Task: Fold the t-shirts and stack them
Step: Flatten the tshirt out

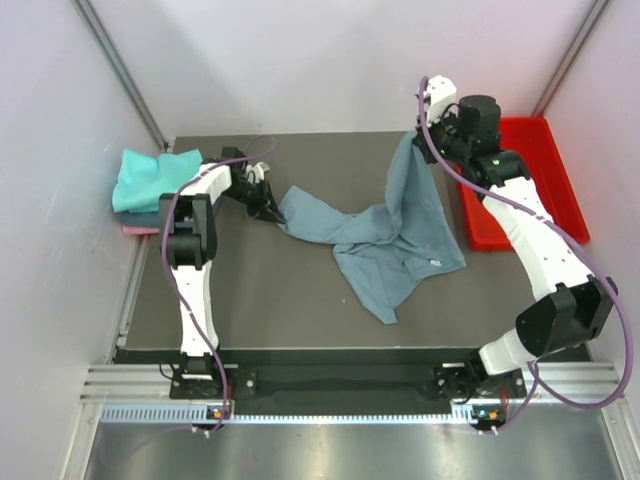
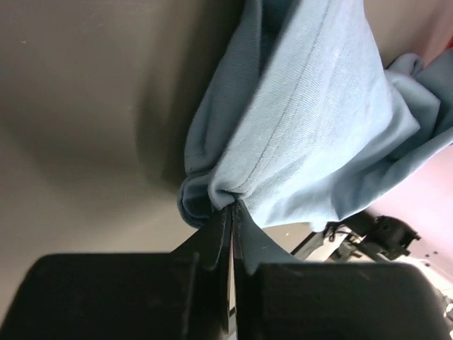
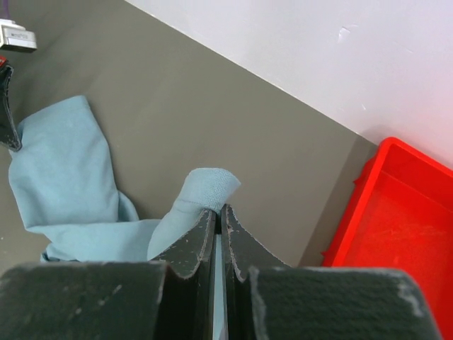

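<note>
The grey-blue t-shirt's end (image 1: 303,215) is folded double at my left gripper's fingers, which should raise it outward to spread it out before lowering it.
A dusty grey-blue t-shirt (image 1: 385,245) lies crumpled across the middle of the dark table, its small white label showing at the right. My left gripper (image 1: 270,210) is shut on the shirt's left end (image 2: 283,134), low over the table. The cloth bunches right at the fingertips (image 2: 230,207). My right gripper (image 1: 425,140) is shut on a fold of the same shirt (image 3: 205,188) and holds it raised at the back right, so the cloth hangs down from it. A stack of folded t-shirts, bright teal (image 1: 150,178) on top with pink (image 1: 140,228) under it, sits at the far left.
A red plastic tray (image 1: 545,165) stands at the back right, beside the right arm (image 3: 396,234). White walls close in the table at the back and sides. A metal rail runs along the table's near edge (image 1: 340,385).
</note>
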Action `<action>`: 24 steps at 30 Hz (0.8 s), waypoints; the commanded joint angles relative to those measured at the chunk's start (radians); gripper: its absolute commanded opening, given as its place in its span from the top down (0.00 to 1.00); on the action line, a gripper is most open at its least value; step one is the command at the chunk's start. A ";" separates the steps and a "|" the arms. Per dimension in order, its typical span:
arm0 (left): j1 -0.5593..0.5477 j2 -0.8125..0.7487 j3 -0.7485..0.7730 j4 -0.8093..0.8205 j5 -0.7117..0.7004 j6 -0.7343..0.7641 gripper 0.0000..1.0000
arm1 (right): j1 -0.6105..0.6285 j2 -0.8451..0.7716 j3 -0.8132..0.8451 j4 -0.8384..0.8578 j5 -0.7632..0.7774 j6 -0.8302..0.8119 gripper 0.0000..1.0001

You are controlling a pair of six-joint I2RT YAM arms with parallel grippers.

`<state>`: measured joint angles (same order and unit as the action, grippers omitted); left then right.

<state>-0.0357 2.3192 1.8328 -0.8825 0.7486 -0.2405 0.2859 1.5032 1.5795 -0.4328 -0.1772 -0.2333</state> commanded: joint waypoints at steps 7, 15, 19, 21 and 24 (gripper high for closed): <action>0.023 -0.280 -0.024 -0.007 0.041 0.039 1.00 | 0.006 -0.060 0.042 0.072 0.027 -0.009 1.00; 0.028 -0.680 -0.085 -0.053 0.080 0.165 1.00 | 0.007 -0.174 0.105 -0.006 -0.008 0.000 1.00; 0.030 -0.971 -0.252 0.052 0.092 0.211 1.00 | 0.012 -0.331 0.047 0.000 -0.005 -0.044 1.00; 0.028 -1.038 -0.302 0.103 0.089 0.208 1.00 | 0.012 -0.408 0.033 0.019 -0.001 -0.060 1.00; 0.028 -1.119 -0.323 0.181 0.072 0.178 1.00 | 0.013 -0.463 0.053 0.039 -0.004 -0.057 1.00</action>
<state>-0.0101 1.2472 1.5280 -0.8379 0.8070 -0.0746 0.2878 1.1126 1.5990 -0.4561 -0.1730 -0.2695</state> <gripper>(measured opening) 0.010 0.017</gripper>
